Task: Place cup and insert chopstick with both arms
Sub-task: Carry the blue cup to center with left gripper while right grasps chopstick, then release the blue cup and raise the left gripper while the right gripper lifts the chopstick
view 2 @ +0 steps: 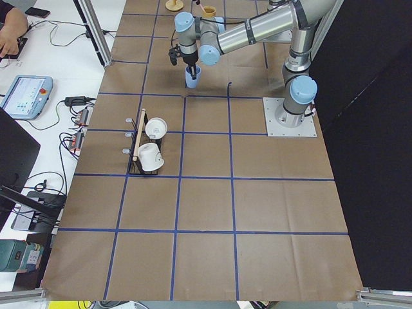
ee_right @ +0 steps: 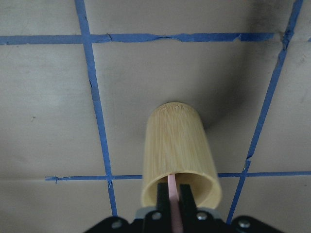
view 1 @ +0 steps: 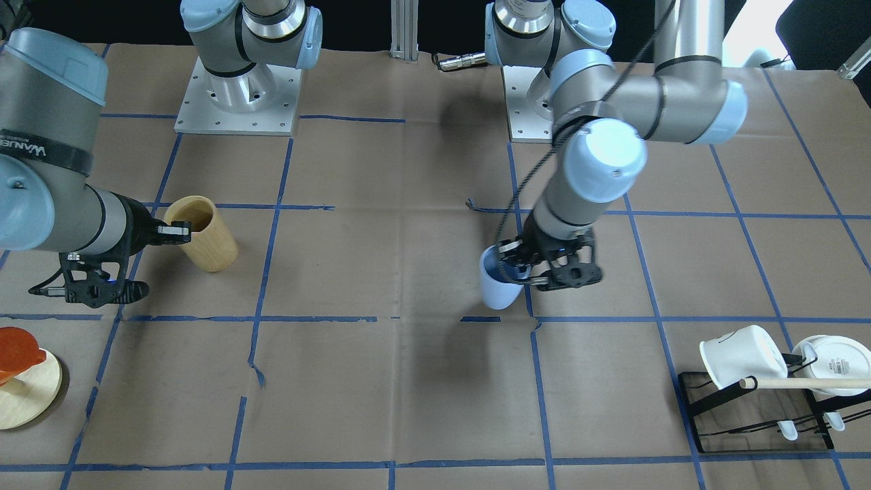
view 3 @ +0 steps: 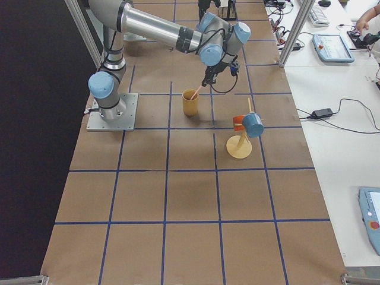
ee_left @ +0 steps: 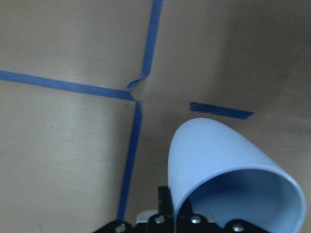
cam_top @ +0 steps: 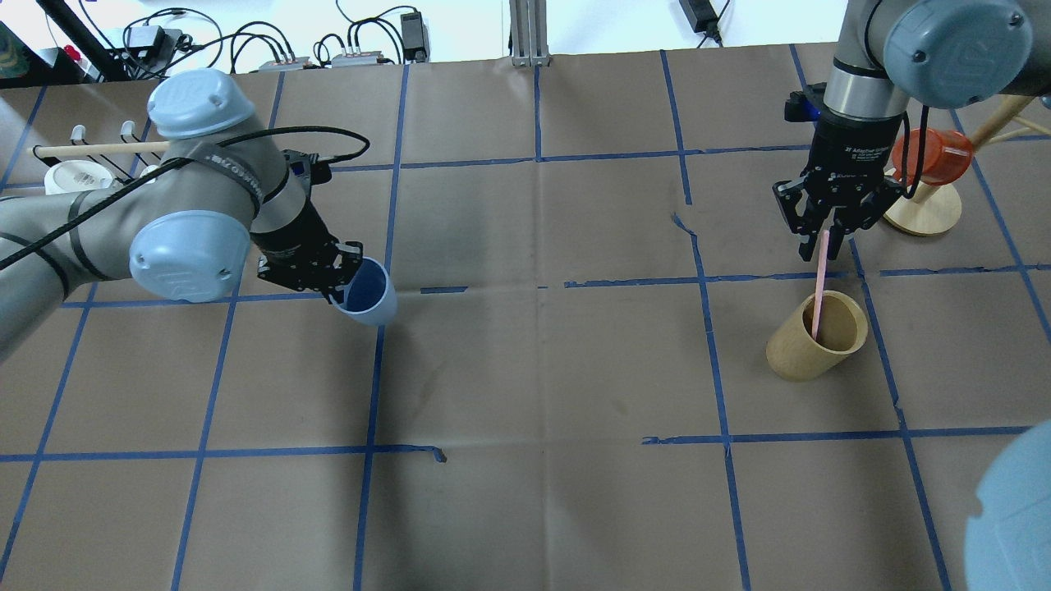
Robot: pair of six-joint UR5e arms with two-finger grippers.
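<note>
My left gripper has the light blue cup hanging tilted [view 1: 499,288] above the table, so I should stand it nearer the cylinder [view 1: 392,317] and back away before the chopstick goes in.
My left gripper [cam_top: 341,283] is shut on the rim of the light blue cup [cam_top: 367,293], one finger inside it. The cup hangs tilted above the table, near a tape crossing; it also shows in the front view [view 1: 499,282] and the left wrist view [ee_left: 228,165]. My right gripper [cam_top: 825,234] is shut on the top of a pale pink chopstick [cam_top: 819,283]. The chopstick's lower end is inside the tan wooden cylinder [cam_top: 817,336]. The right wrist view shows the chopstick [ee_right: 173,204] between the fingers, running into the cylinder [ee_right: 177,145].
A black rack with white mugs [view 1: 742,357] and a beige rod [view 1: 803,383] stands at the table's edge on my left. A round wooden stand with an orange cup [cam_top: 932,156] stands a little farther from the arm bases than my right gripper. The arm bases [view 1: 238,95] are at my side.
</note>
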